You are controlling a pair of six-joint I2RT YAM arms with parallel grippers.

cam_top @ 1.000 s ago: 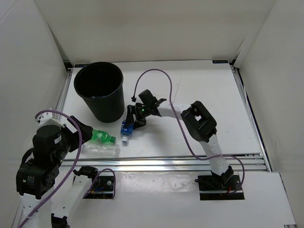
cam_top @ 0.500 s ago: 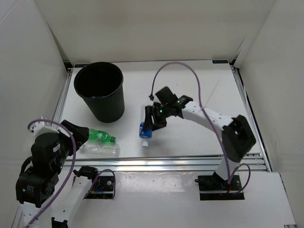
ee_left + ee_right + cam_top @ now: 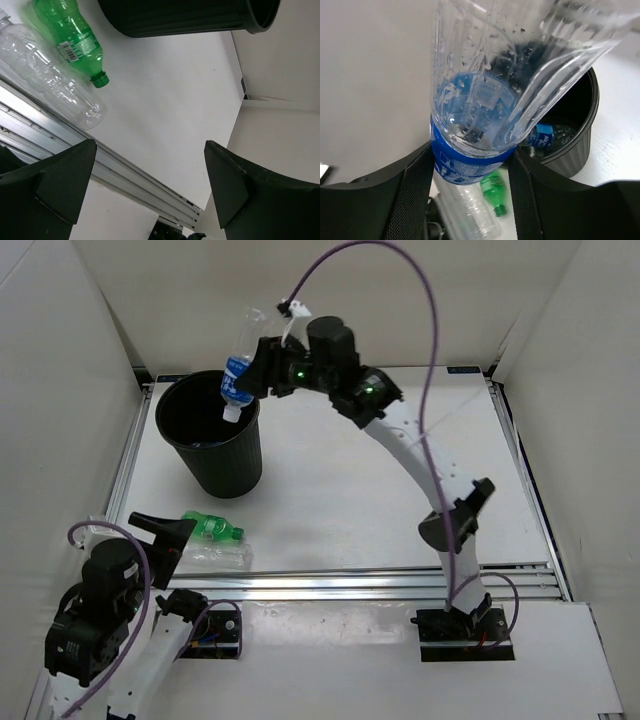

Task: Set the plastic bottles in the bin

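Note:
The clear bottle's end [image 3: 91,116] has my left gripper's open fingers pointing past it, so I should return above the clear bottle [image 3: 54,79] and grab it before the green bottle.
My right gripper [image 3: 262,373] is shut on a clear bottle with a blue label [image 3: 240,362], held cap down above the right rim of the round black bin [image 3: 212,473]; it fills the right wrist view [image 3: 485,100]. Another blue-label bottle [image 3: 543,136] lies inside the bin [image 3: 570,150]. The green bottle [image 3: 214,528] and the clear unlabelled bottle [image 3: 212,555] lie side by side on the table at the front left, also in the left wrist view, green [image 3: 67,32] and clear [image 3: 47,80]. My left gripper [image 3: 160,531] is open and empty just left of them.
Aluminium rails [image 3: 340,582] run along the table's front edge. White walls enclose the table on the left, back and right. A purple cable [image 3: 400,300] loops above the right arm.
My right gripper has lifted the blue-label bottle from the table's middle up and back-left to above the bin. My left arm has moved a little to the front, staying close beside the two lying bottles.

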